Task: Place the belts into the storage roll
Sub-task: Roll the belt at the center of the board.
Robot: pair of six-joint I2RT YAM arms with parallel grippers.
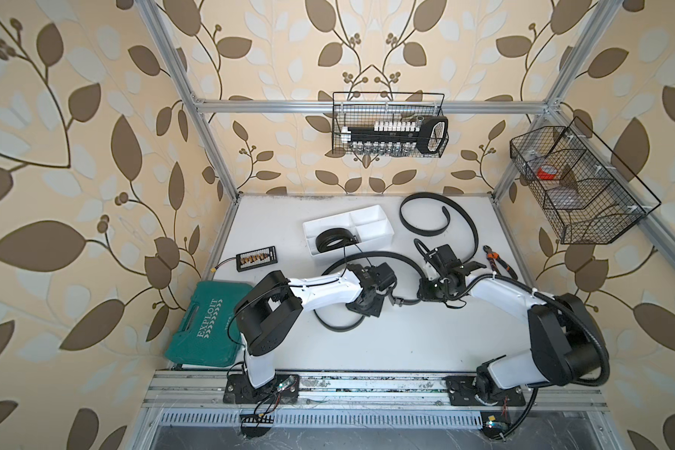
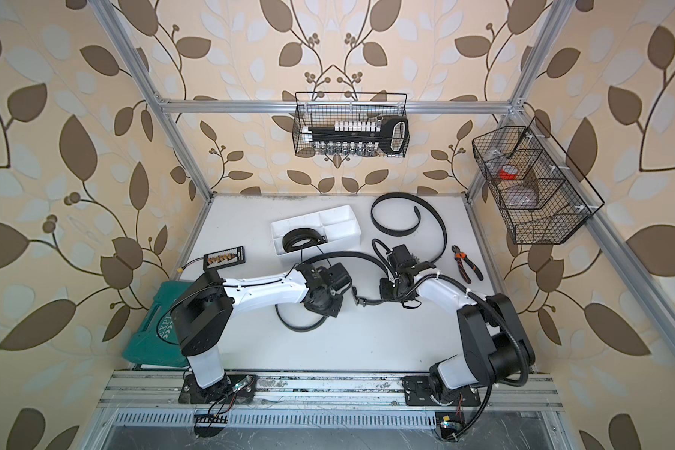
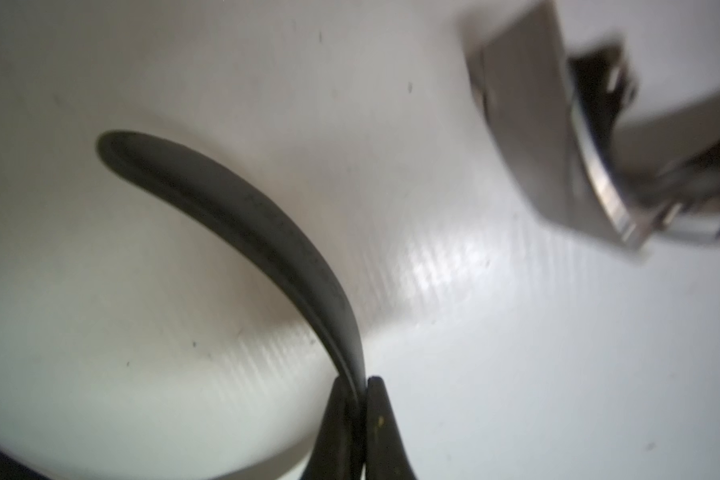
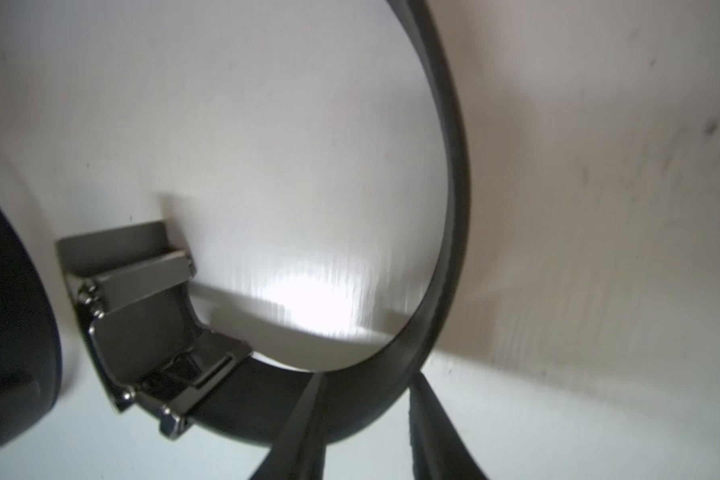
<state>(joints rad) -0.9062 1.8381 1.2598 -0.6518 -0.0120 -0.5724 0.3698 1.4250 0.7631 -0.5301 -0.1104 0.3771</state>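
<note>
The belt is lying in a wide loop (image 1: pixel 397 255) and my right gripper is next to the belt's buckle. So next my right gripper moves back while my left gripper rolls the belt's tip (image 3: pixel 120 149) inward.
A white divided tray sits mid-back on the table with one coiled belt (image 1: pixel 333 240) (image 2: pixel 300 238) in a compartment. A second belt (image 1: pixel 340 329) (image 2: pixel 301 328) loops across the middle, its buckle (image 1: pixel 399 302) (image 4: pixel 142 324) lying between the arms. My left gripper (image 3: pixel 360 384) (image 1: pixel 365 309) is shut on this belt's strap (image 3: pixel 246 208). My right gripper (image 4: pixel 370 378) (image 1: pixel 429 292) straddles the same belt (image 4: pixel 454 166) by the buckle, fingers still apart. A third belt (image 1: pixel 423 232) (image 2: pixel 396 233) curls at the back right.
Orange-handled pliers (image 1: pixel 497 261) lie right of the right arm. A green tool case (image 1: pixel 207 327) and a small black connector board (image 1: pixel 256 258) are at the left. Wire baskets hang on the back wall (image 1: pixel 390 128) and right frame (image 1: pixel 573 187).
</note>
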